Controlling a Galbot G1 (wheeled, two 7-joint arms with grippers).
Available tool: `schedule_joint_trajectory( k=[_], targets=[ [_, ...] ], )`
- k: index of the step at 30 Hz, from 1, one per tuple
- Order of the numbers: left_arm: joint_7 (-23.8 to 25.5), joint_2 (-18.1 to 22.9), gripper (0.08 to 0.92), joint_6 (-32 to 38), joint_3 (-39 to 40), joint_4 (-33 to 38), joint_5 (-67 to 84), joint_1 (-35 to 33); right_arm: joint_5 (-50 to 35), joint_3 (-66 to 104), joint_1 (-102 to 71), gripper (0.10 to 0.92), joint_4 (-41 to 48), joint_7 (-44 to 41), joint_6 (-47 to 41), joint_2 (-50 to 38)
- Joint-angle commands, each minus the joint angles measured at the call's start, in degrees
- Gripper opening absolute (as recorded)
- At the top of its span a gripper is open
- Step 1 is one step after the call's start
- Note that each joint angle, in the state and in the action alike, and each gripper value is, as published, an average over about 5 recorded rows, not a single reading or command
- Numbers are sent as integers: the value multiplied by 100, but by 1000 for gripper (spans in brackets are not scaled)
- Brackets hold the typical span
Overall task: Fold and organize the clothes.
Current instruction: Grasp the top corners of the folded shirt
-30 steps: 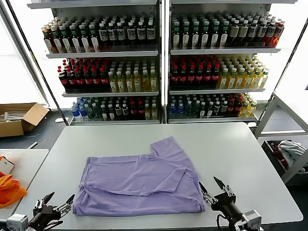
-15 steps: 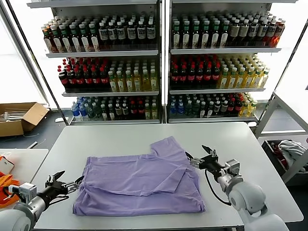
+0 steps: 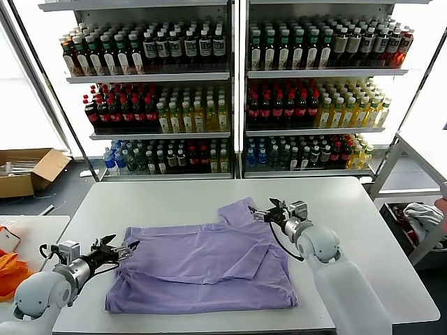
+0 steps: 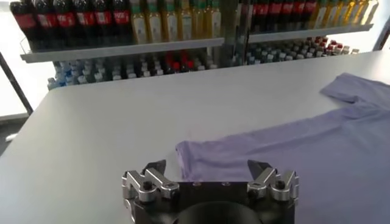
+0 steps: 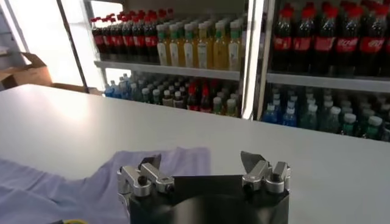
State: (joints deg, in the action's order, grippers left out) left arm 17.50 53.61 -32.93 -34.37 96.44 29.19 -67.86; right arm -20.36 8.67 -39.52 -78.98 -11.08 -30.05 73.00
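Observation:
The lavender T-shirt's far edge [image 3: 174,227] is joined to the sleeve [image 3: 236,212], so both will fold over into a rumpled piece of cloth when I bring them toward me.
The lavender T-shirt [image 3: 206,265] lies flat on the grey table [image 3: 160,199], partly folded, one sleeve [image 3: 243,213] sticking out toward the far side. No printed graphic shows. My left gripper [image 3: 120,250] is open, low at the shirt's left edge, with the shirt's far left corner [image 4: 201,155] just ahead of its fingers. My right gripper [image 3: 269,211] is open, just right of the sleeve, whose cloth [image 5: 177,161] lies just ahead of its left finger. Neither holds anything.
Shelves of bottles [image 3: 230,91] stand behind the table. A cardboard box [image 3: 28,171] sits on the floor at far left. An orange cloth [image 3: 10,269] lies on a side table at left. A white-and-grey cloth [image 3: 419,216] lies in a rack at right.
Both arms moved from the table's near edge toward the far side. The left gripper reached the shirt's left edge; the right gripper swung up beside the sleeve. The shirt has not moved.

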Motion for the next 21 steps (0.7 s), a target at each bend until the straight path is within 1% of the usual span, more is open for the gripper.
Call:
schedule_joint_trajectory(
  k=[1,6,9,11,13,15,21],
  targets=[
    [43,-35,823,4,490,-830,107,926,182,-251,402,823,741,-21,-50,325],
    [53,2,820,0,628,-1107,114,1120,172,-217,462,823,900,-15,-33,402],
    [64,21,767,-5,676,-1188,104,1134,150,-195,578,818,1082,-15,-9,448],
    [85,30,698,-6,704,-1208,79,1099,133,-206,670,803,1234,-19,11,482],
    [108,46,646,-6,716,-1216,35,1045,129,-226,737,762,1370,-33,37,515],
    [130,67,586,-6,707,-1204,-9,973,131,-245,763,702,1436,-67,82,543],
    [190,83,412,-2,644,-1096,-29,781,73,-286,682,528,1273,-144,155,501]
  ],
)
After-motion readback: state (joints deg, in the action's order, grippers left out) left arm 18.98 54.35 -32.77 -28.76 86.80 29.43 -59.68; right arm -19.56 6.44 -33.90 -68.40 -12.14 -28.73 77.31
